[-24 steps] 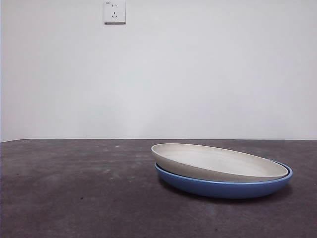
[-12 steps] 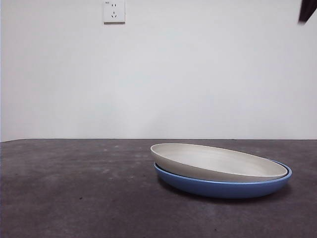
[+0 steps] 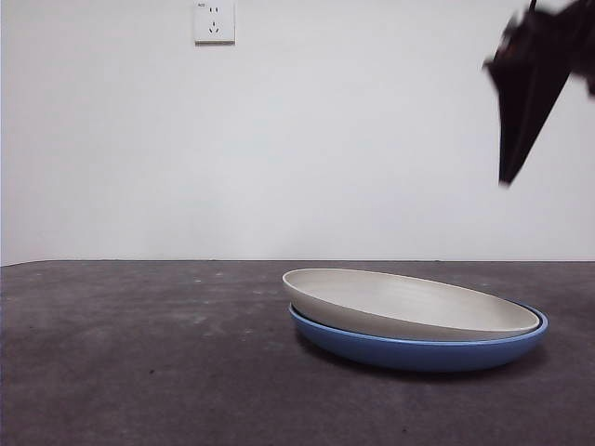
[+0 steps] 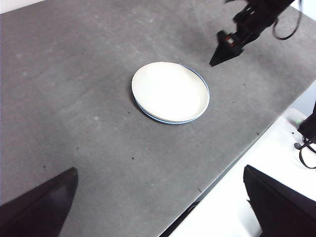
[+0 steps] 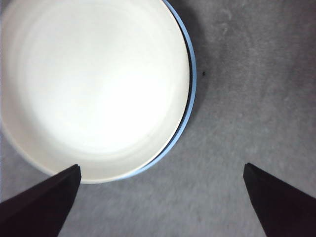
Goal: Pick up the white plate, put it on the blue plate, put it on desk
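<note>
The white plate [image 3: 409,303] has its low edge inside the blue rim [image 3: 534,325], so I expect the white plate to come along, still tilted, when the robot lifts the stack.
The white plate [image 3: 409,302] rests inside the blue plate [image 3: 420,352] on the desk [image 3: 139,353], right of centre, tilted a little with its left rim higher. Only the blue plate's rim [image 5: 192,84] shows around the white plate [image 5: 94,84] in the right wrist view. My right gripper [image 3: 509,167] hangs open in the air above the stack's right side, touching nothing; in its own view its jaws [image 5: 160,167] stand wide apart over the plates' near rim. My left gripper [image 4: 160,169] waits high above the desk, open and empty, looking down on the white plate [image 4: 168,91] and the right gripper [image 4: 217,58].
A wall socket [image 3: 215,21] sits on the white wall behind. The desk's edge runs diagonally in the left wrist view, with a white surface [image 4: 237,207] and black cables [image 4: 303,148] beyond it.
The right arm has come down into the front view from the top right corner, from a small black tip to a large dark gripper above the plates. The plates have not moved.
</note>
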